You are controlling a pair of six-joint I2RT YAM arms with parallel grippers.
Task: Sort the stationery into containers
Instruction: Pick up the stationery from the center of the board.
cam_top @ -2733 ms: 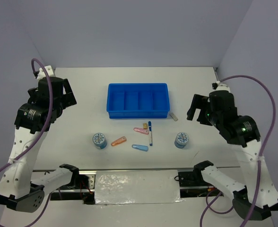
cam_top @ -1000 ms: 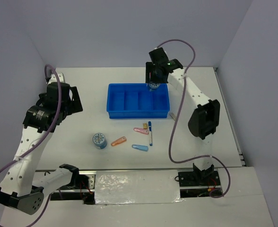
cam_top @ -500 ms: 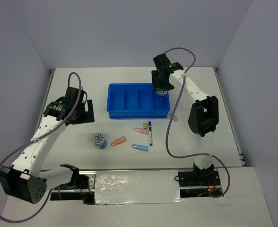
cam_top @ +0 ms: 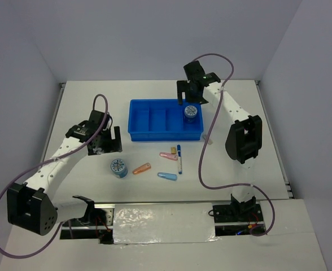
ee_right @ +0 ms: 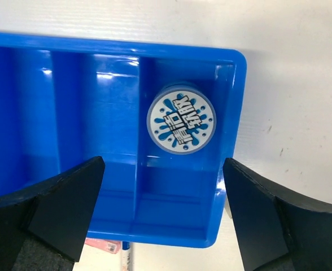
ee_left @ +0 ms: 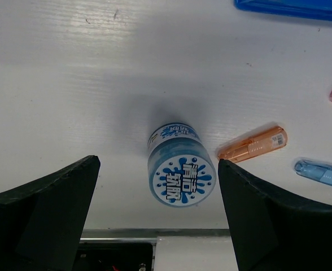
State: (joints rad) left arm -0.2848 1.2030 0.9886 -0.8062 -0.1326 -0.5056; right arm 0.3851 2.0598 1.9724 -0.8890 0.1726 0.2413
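The tray compartment holding a blue-white jar is blocked by my right gripper, which should back away, and my left gripper should bring the other jar there.
The blue four-compartment tray stands mid-table. One blue-white jar stands in its rightmost compartment, also in the right wrist view. My right gripper hovers open and empty above it. The other jar stands on the table. My left gripper is open above it, with the jar between the fingers' lines. The orange capsule, pink capsule, blue capsule, pen and tan block lie in front of the tray.
A whitish block lies by the tray's right front corner. The other three tray compartments hold nothing. The table's front edge runs just below the left jar. White walls close in the back and sides.
My right arm swung from the table's right side to the tray and let the right jar go in the rightmost compartment. My left arm reached right, toward the table's front edge, and down toward the left jar.
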